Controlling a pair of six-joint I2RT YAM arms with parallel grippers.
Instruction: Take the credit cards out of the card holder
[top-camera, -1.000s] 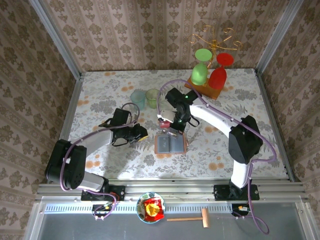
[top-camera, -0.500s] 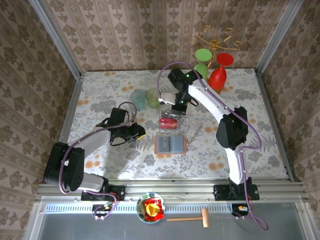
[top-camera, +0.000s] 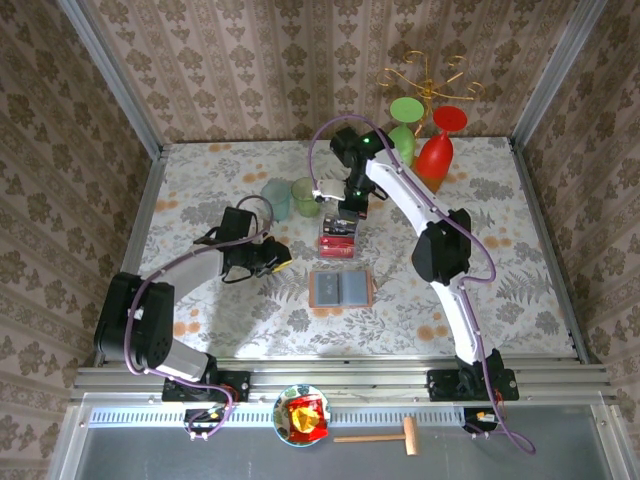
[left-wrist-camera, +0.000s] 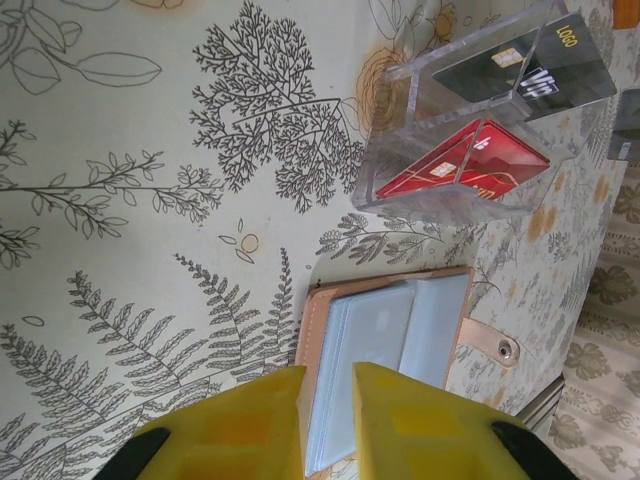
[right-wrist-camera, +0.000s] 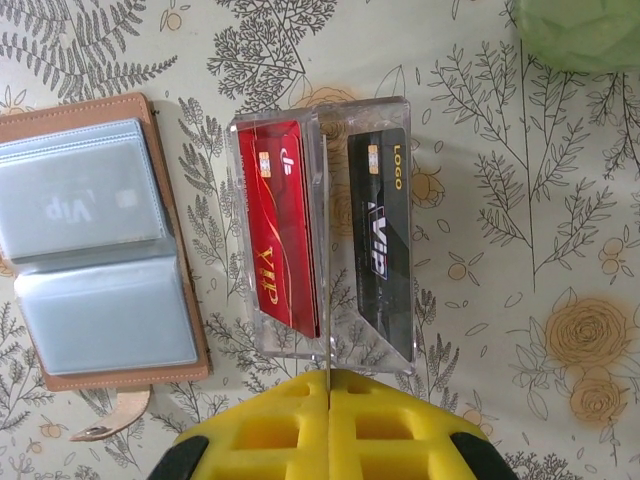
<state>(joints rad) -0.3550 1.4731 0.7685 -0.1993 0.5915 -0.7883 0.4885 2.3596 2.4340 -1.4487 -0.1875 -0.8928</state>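
Note:
I should keep lowering the thin card in my right gripper (right-wrist-camera: 327, 260), since it lines up with the clear stand's black-card slot (right-wrist-camera: 343, 225), until the card stands inside, and then let go.
The card holder (top-camera: 341, 289) lies open on the table, tan outside with grey-blue sleeves (right-wrist-camera: 95, 240). A pale card marked "Vip" (right-wrist-camera: 85, 205) shows through one sleeve. Just beyond it stands a clear acrylic stand (top-camera: 338, 238) holding a red credit card (right-wrist-camera: 278, 225) and a black one (right-wrist-camera: 385, 225). My right gripper (right-wrist-camera: 327, 375) hovers above the stand's far side (top-camera: 352, 205), shut on a thin card held edge-on. My left gripper (left-wrist-camera: 329, 375) sits low, left of the holder (top-camera: 280, 258). Its jaws stand a narrow gap apart with nothing between them, and the holder (left-wrist-camera: 385, 365) lies just ahead.
A teal cup (top-camera: 276, 198) and a green cup (top-camera: 304, 195) stand close behind the stand on its left. A wooden board with green and red goblets (top-camera: 425, 150) is at the back right. A bowl with a snack packet (top-camera: 303, 415) and a mallet (top-camera: 385, 437) lie below the rail.
The right gripper has brought a card over the stand, moving toward the far side and staying shut. The left gripper has barely shifted.

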